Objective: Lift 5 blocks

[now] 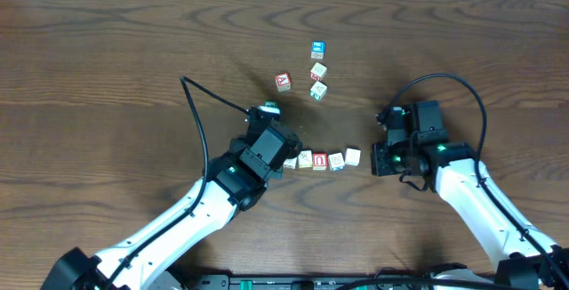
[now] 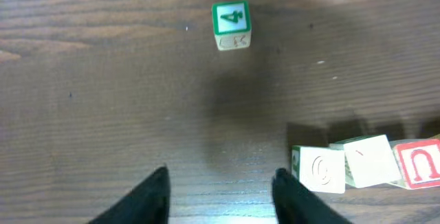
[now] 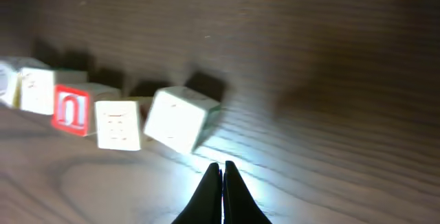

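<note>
The turned white block (image 1: 353, 157) is crooked at the end of the row. I should push its outer side (image 1: 360, 157) with my right gripper to close the row toward my left gripper.
Five small blocks lie in a row on the table: a pale one (image 1: 290, 161) at the left end, then a pale one (image 1: 305, 159), the red-letter one (image 1: 319, 161), another (image 1: 336, 161) and a turned white one (image 1: 353, 157). My left gripper (image 1: 277, 148) (image 2: 221, 183) stands open just left of the row with only bare wood between its fingers. The row's end block (image 2: 320, 170) sits beside its right finger (image 2: 289, 193). My right gripper (image 1: 380, 158) (image 3: 222, 172) is shut on nothing, its tips just short of the tilted white block (image 3: 177, 119).
A green "4" cube (image 1: 269, 108) (image 2: 232, 23) stands alone ahead of my left gripper. Farther back are a red "A" cube (image 1: 283, 81), a blue-faced cube (image 1: 317, 50) and two more cubes (image 1: 318, 81). Dark wooden table (image 1: 107, 76) all around.
</note>
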Robot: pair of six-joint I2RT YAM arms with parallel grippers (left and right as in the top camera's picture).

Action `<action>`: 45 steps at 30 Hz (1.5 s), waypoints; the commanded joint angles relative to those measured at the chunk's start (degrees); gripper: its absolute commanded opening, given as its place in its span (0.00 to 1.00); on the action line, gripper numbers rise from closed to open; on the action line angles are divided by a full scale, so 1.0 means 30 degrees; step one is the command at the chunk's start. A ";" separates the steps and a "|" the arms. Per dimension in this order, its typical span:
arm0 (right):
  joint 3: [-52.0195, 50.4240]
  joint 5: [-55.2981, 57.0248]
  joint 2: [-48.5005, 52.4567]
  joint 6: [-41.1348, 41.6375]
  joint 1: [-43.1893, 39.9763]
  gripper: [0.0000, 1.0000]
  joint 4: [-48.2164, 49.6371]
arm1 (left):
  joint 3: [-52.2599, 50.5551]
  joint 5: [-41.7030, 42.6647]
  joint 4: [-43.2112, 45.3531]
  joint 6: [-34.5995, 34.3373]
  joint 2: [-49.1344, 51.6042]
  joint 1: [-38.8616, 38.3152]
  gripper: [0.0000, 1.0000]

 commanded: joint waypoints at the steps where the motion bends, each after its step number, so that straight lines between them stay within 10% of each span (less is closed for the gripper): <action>1: -0.0146 -0.0306 0.0058 0.0401 0.0707 0.01 0.0138 | -0.0226 -0.0240 -0.0087 0.0335 0.0750 0.0007 0.65; 3: -0.0219 0.0168 0.0066 0.0605 0.0976 0.01 0.0350 | -0.0240 0.0044 -0.0095 0.0313 0.1392 0.0007 0.74; 6: -0.0379 0.0896 0.0087 0.0882 0.1173 0.01 0.0707 | -0.0240 0.0197 -0.0080 0.0102 0.2528 0.0007 0.29; 9: -0.0415 0.1749 0.0270 0.1042 0.1173 0.01 0.0838 | -0.0240 0.0189 -0.0080 -0.0823 0.3373 0.0007 0.08; 45: -0.0408 -0.0197 0.3920 0.2273 0.1246 0.02 0.3847 | -0.0233 0.7504 0.2885 -0.1953 0.5778 0.3636 0.07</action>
